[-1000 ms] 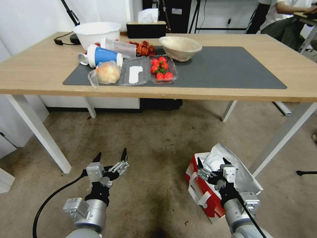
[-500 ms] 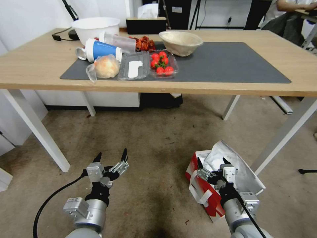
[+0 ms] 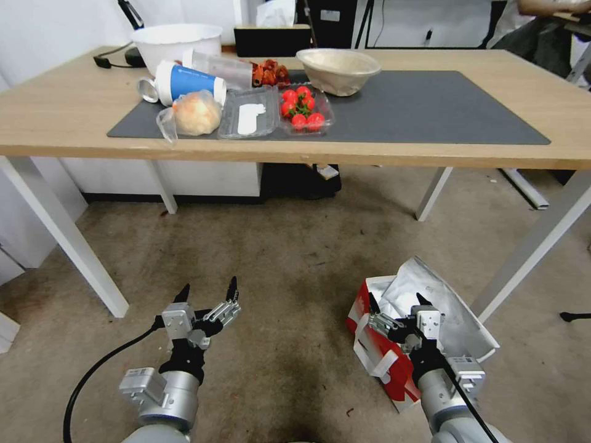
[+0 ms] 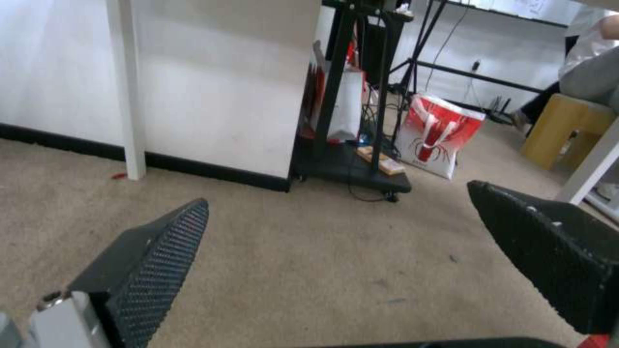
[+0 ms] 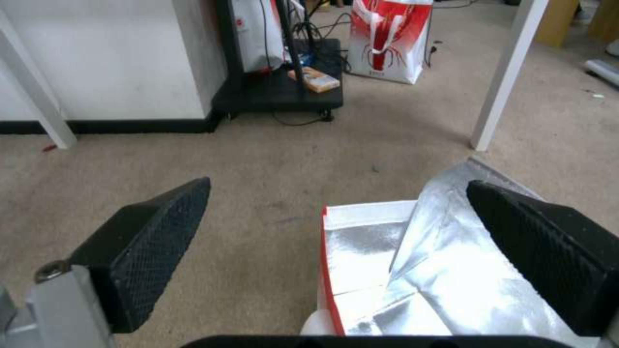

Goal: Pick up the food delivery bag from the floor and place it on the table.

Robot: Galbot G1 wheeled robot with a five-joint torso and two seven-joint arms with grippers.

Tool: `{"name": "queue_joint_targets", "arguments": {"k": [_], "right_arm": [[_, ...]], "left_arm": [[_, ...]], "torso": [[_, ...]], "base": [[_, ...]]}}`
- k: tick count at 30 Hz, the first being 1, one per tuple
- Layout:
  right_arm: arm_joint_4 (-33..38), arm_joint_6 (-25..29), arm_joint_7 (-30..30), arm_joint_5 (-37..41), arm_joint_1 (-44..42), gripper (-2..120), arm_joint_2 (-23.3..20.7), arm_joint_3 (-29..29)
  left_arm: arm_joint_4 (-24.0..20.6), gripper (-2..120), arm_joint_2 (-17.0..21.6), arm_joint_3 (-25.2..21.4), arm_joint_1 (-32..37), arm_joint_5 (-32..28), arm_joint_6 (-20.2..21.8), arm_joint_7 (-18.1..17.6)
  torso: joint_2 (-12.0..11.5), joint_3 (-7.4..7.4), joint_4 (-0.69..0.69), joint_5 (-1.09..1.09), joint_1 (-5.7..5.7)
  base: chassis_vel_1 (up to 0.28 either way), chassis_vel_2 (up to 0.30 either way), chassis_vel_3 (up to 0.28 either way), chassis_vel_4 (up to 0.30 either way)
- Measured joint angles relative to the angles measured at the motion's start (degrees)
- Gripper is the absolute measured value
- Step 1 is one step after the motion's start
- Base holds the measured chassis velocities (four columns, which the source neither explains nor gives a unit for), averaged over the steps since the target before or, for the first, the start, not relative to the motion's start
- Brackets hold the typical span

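My gripper will tilt the food delivery bag [image 3: 384, 347] when it lifts the bag's rim, but the bag will stay open and boxy, because creased foil sides [image 3: 425, 282] hold its opening wide open.
The food delivery bag [image 3: 383, 360] sits on the floor [image 3: 295, 258] at the lower right. It has red sides, and its mouth gapes to show crinkly silver foil [image 5: 413, 270]. My right gripper [image 3: 397, 301] hovers open just above the bag's near rim, with one finger over the foil and the other over carpet. In its own wrist view, my right gripper [image 5: 338, 183] holds nothing. My left gripper [image 3: 208, 288] hangs open over bare carpet to the bag's left, and its wrist view confirms my left gripper [image 4: 338, 193] holds nothing. The light-wood table [image 3: 61, 123] with its dark grey mat [image 3: 431, 111] stands beyond.
On the mat's left part lie a bagged bread roll [image 3: 194, 114], a tomato tray [image 3: 305, 111], a clear tray [image 3: 249, 120], a blue-and-white cup [image 3: 178, 83] and one bowl [image 3: 337, 69]. A white table leg [image 3: 523, 252] stands beside the bag. Another red-and-white bag [image 5: 387, 38] stands far under the table.
The whole head picture has shifted, with the table sliding upward in it, so the camera moved. Both grippers and the bag keep the same places relative to each other.
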Motion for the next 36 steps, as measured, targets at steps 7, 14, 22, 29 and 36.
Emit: {"name": "queue_joint_targets", "arguments": {"k": [7,14,22,29,36], "right_arm": [[0.3,-0.1,0.0,0.4,-0.3,100,-0.4,0.5],[0.3,-0.1,0.0,0.5,-0.3,100,-0.3,0.5],[0.3,-0.2,0.0,0.5,-0.3,100,-0.4,0.5],[0.4,-0.2,0.0,0.4,-0.5,100,-0.3,0.5],[0.4,-0.2,0.0,0.3,-0.7,100,-0.3,0.4]], "left_arm": [[0.1,100,0.0,-0.2,0.0,-0.1,0.0,0.1],[0.4,100,-0.1,0.0,-0.1,-0.1,0.0,0.1],[0.4,100,0.0,0.0,-0.1,-0.1,-0.1,0.2],[0.4,100,0.0,0.1,-0.1,-0.1,-0.2,0.2],[0.4,100,0.0,0.1,0.0,-0.1,-0.3,0.2]], "torso": [[-1.8,-1.56,0.0,0.0,-0.27],[-3.3,-2.89,0.0,0.0,-0.42],[-5.1,-4.63,0.0,0.0,-0.51],[-6.6,-5.28,0.0,0.0,-0.74],[-6.7,-5.28,0.0,0.0,-0.81]], "base": [[0.0,0.0,0.0,0.0],[0.0,0.0,0.0,0.0],[0.0,0.0,0.0,0.0],[0.0,0.0,0.0,0.0],[0.0,0.0,0.0,0.0]]}}
